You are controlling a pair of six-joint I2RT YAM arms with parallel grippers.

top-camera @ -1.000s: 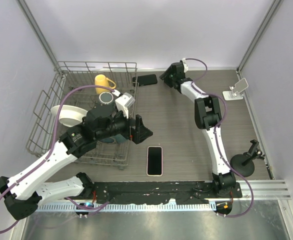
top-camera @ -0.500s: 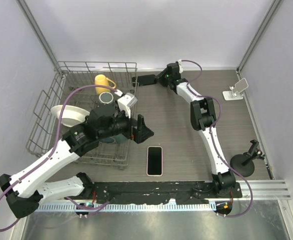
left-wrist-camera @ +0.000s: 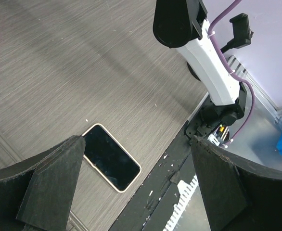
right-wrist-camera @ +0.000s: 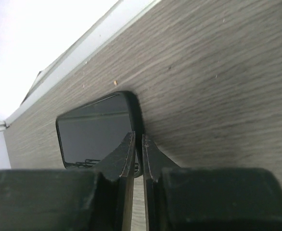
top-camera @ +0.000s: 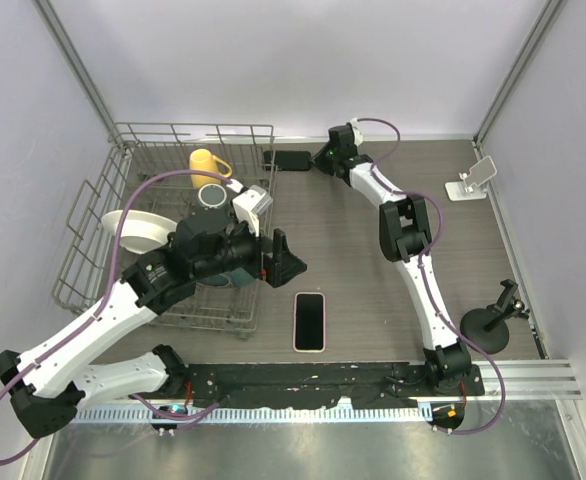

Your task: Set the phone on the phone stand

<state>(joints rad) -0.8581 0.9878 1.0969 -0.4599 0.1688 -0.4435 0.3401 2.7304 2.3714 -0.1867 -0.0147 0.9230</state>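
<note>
I should use my right gripper to swing the phone's loose end (top-camera: 305, 161) toward the front before I lift it, because the black phone lies crosswise with one end (top-camera: 272, 159) against the dish rack.
A black phone (top-camera: 291, 159) lies at the back of the table beside the rack; in the right wrist view (right-wrist-camera: 95, 134) it lies flat, screen up. My right gripper (top-camera: 320, 160) is shut to a thin slit, its tips (right-wrist-camera: 137, 137) at the phone's right end edge, holding nothing that I can see. A second phone (top-camera: 310, 321) with a pale rim lies near the front; it also shows in the left wrist view (left-wrist-camera: 111, 157). My left gripper (top-camera: 289, 262) hangs open and empty above the table (left-wrist-camera: 141, 183). The white phone stand (top-camera: 473, 181) stands empty at the far right.
A wire dish rack (top-camera: 93, 215) fills the left side, with a yellow mug (top-camera: 208, 163), a white plate (top-camera: 138, 230) and a dark cup (top-camera: 213, 195). A black mount on a round base (top-camera: 493, 312) stands at the right front. A metal rail (top-camera: 533, 375) runs along the front.
My right gripper has moved left up to the black phone's end, and the phone has turned and shifted slightly toward the rack. The left arm has barely moved.
</note>
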